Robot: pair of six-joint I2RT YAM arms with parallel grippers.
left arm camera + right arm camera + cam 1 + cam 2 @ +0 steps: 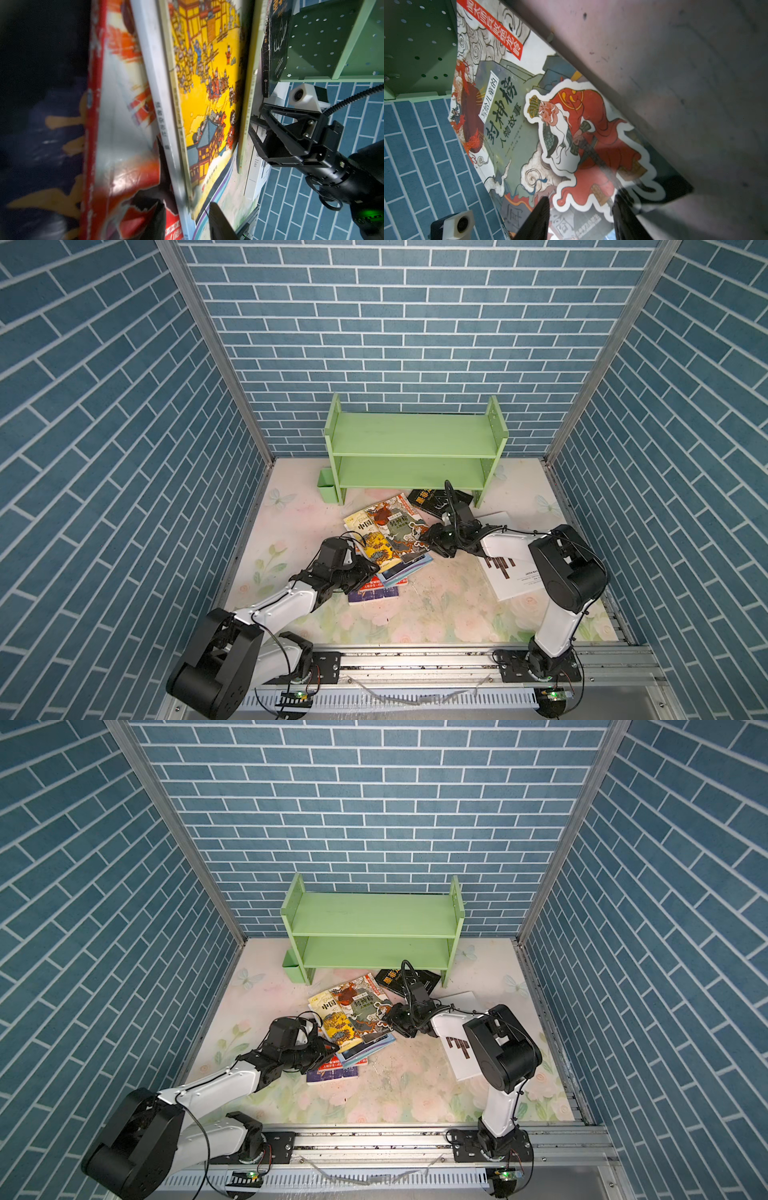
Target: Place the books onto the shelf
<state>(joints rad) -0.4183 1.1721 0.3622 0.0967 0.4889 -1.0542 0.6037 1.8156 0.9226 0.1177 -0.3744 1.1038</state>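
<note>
Next, I open my left gripper because it is around both the yellow book's corner (pixel 194 212) and the white spine beneath, then move to that spine's near end (pixel 188 231) and grip only that spine.
The light-green shelf (pixel 415 435) (pixel 374 915) stands empty at the back wall. Several books lie fanned in a pile before it, a grey-green illustrated one (pixel 395 518) (pixel 512 124) on top and a yellow one (pixel 376 545) (pixel 207 83) beneath. A black book (pixel 428 499) lies by the shelf's right foot, and a white one with dark bars (pixel 511 576) under the right arm. My left gripper (pixel 374 568) (pixel 186 202) is open, straddling the pile's near-left corner. My right gripper (pixel 426 537) (pixel 581 195) is open at the top book's right edge.
A small green cup (pixel 327 485) hangs on the shelf's left panel. Blue brick walls close in the floral table (pixel 436 614) on three sides. A metal rail (pixel 415 659) with both arm bases runs along the front.
</note>
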